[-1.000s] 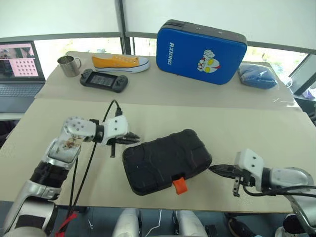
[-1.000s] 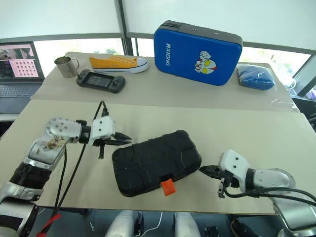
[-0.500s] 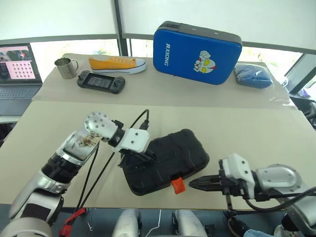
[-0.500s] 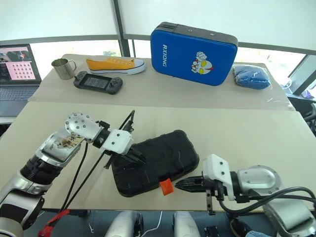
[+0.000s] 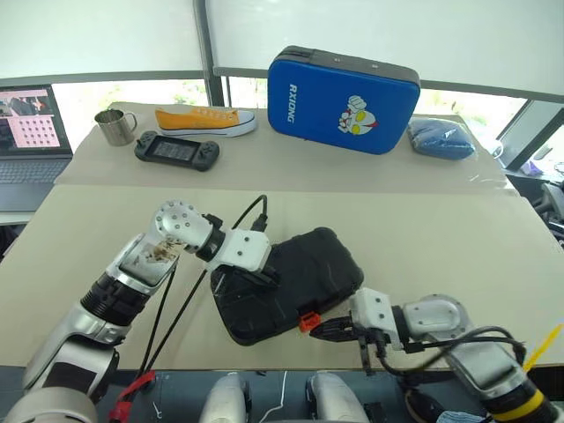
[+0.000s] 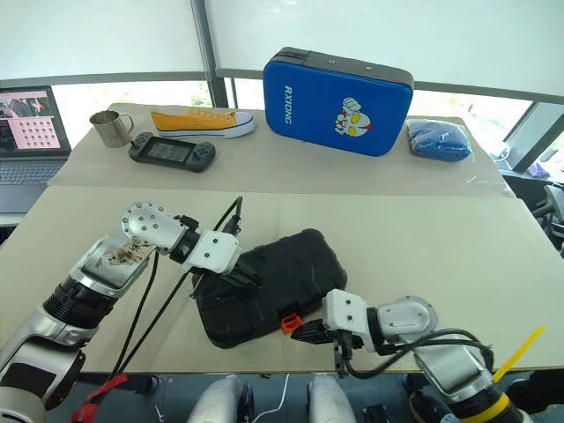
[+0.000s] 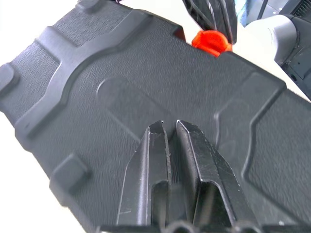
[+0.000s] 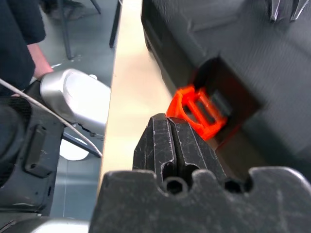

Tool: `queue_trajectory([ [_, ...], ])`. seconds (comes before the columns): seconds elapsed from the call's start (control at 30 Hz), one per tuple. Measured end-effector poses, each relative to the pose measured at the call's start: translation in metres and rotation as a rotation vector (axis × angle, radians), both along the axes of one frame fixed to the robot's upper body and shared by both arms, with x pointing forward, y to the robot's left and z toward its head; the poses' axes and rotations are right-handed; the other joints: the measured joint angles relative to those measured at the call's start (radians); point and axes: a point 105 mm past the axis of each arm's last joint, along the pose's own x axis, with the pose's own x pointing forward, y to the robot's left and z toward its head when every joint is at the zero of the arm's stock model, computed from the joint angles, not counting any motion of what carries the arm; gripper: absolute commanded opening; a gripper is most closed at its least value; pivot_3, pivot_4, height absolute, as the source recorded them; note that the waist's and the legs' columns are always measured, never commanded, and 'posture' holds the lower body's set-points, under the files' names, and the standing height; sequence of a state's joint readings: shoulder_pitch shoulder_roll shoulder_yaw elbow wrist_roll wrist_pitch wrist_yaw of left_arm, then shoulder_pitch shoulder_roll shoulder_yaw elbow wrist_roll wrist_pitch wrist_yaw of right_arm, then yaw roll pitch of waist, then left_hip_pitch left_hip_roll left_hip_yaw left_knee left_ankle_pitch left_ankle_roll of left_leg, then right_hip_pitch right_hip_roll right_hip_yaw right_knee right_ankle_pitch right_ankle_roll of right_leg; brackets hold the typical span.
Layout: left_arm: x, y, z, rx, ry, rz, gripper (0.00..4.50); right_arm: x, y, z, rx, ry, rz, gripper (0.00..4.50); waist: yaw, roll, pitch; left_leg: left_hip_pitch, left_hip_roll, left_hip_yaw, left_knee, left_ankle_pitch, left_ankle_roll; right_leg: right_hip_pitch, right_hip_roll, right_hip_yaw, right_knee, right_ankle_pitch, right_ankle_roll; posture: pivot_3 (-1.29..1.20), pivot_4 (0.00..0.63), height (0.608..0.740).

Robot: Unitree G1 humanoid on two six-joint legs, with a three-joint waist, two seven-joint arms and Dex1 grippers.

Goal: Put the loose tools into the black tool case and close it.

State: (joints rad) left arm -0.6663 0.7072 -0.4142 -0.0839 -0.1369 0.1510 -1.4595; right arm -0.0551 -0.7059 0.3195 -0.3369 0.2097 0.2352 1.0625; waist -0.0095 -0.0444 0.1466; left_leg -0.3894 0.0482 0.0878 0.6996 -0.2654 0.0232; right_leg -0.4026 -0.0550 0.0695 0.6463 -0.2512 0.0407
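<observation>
My right gripper is to push in the orange latch, which sticks out from its hollow (image 8: 199, 110), while my left gripper steadies the tool case's lid (image 5: 295, 273), and then both should back off.
The black tool case (image 5: 300, 269) lies closed near the table's front edge, its orange latch (image 5: 307, 321) facing the edge. My left gripper (image 5: 262, 279) rests over the left part of the lid, fingertips (image 7: 156, 130) nearly together with nothing between them. My right gripper (image 5: 321, 329) is shut, and its tips sit just right of the latch (image 8: 201, 111), close to it; I cannot tell whether they touch. The loose tools are out of view.
At the back of the table stand a big blue cartoon-printed case (image 5: 344, 88), a yellow shoe (image 5: 204, 121), a game controller (image 5: 176, 151), a metal mug (image 5: 115, 126) and a blue cloth (image 5: 442, 138). A laptop (image 5: 26, 132) sits far left.
My left gripper moved from beside the case's left end onto its lid, then stayed. My right gripper slid left along the front edge up to the orange latch. The camera has shifted slightly.
</observation>
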Motion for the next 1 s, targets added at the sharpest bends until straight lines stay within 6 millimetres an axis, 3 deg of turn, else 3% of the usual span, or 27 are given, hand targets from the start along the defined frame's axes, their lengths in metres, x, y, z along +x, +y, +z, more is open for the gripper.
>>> queue_trajectory([
  [0.27, 0.000, -0.004, 0.000, -0.012, -0.013, 0.007, 0.46, 0.004, 0.004, -0.002, 0.044, -0.047, -0.063, 0.00, -0.002, 0.001, 0.000, 0.000, 0.000, 0.000, -0.001, 0.000, 0.000, -0.001, 0.000, 0.000, 0.000, 0.000, 0.000, 0.00, 0.150, 0.740],
  [0.53, 0.001, -0.010, -0.002, -0.037, -0.021, -0.005, 0.46, -0.007, 0.011, 0.004, 0.181, 0.025, -0.129, 0.00, -0.003, 0.001, 0.000, 0.000, 0.000, -0.001, -0.002, 0.000, 0.000, -0.001, 0.000, 0.001, 0.000, 0.000, 0.000, 0.00, 0.150, 0.740],
  [0.77, 0.005, -0.013, -0.005, -0.044, -0.029, -0.012, 0.46, -0.004, 0.021, 0.039, 0.310, -0.052, -0.126, 0.00, -0.002, 0.001, 0.000, 0.000, 0.000, -0.002, -0.002, 0.000, 0.000, -0.001, 0.000, 0.000, 0.000, 0.000, 0.000, 0.00, 0.150, 0.740],
  [1.0, 0.005, -0.017, -0.006, -0.057, -0.023, -0.021, 0.46, 0.005, 0.012, 0.042, 0.265, -0.096, -0.172, 0.00, 0.006, 0.001, 0.000, -0.001, -0.001, -0.001, -0.002, 0.000, 0.000, 0.000, -0.001, 0.000, -0.001, -0.001, 0.000, 0.00, 0.150, 0.740],
])
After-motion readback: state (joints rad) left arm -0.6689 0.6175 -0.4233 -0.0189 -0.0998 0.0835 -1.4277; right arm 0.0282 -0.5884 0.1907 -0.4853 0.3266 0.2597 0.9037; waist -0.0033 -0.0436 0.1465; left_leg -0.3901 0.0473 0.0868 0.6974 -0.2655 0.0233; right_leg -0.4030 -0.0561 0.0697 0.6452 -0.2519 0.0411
